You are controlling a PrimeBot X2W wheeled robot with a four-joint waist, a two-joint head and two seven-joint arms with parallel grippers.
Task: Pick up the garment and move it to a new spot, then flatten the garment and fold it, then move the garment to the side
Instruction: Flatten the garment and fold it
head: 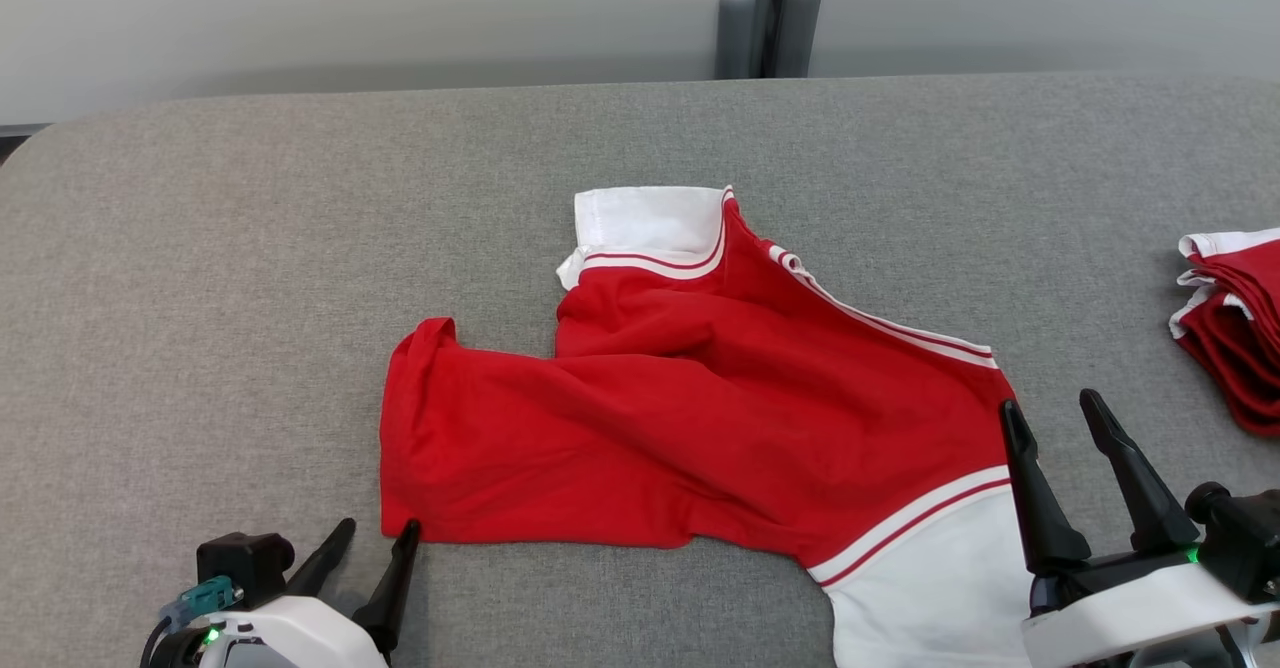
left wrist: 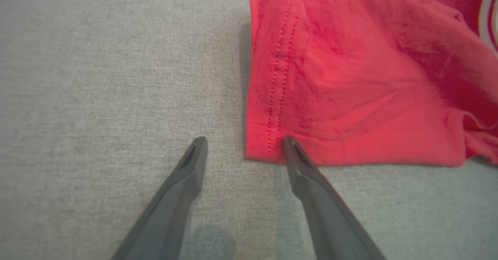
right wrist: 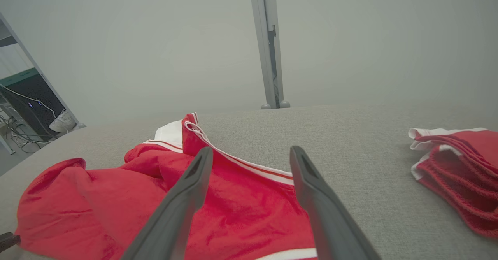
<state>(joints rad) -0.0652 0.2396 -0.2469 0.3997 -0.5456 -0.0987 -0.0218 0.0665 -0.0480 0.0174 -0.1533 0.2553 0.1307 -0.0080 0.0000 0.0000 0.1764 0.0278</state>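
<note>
The hem's far end [head: 428,338] is crumpled and folded over on itself, so the robot should expect hidden cloth to make the red body [head: 588,452] wider when it flattens the garment.
The garment [head: 690,418] is a red shirt with white, red-striped sleeves, lying rumpled in the middle of the grey table; its stitched hem [left wrist: 278,81] and body [right wrist: 116,201] show in the wrist views. My left gripper [head: 380,533] [left wrist: 244,147] stands open at the garment's near left corner, one fingertip touching the hem corner, the other over bare table. Open too, my right gripper [head: 1055,413] [right wrist: 251,157] hovers over the garment's right edge near the white sleeve, nothing between its fingers.
A stack of folded red and white garments [head: 1232,323] [right wrist: 459,174] lies at the table's right edge. The grey fabric table [head: 250,248] has free room on the left and far side. A grey post [head: 768,13] stands behind the table.
</note>
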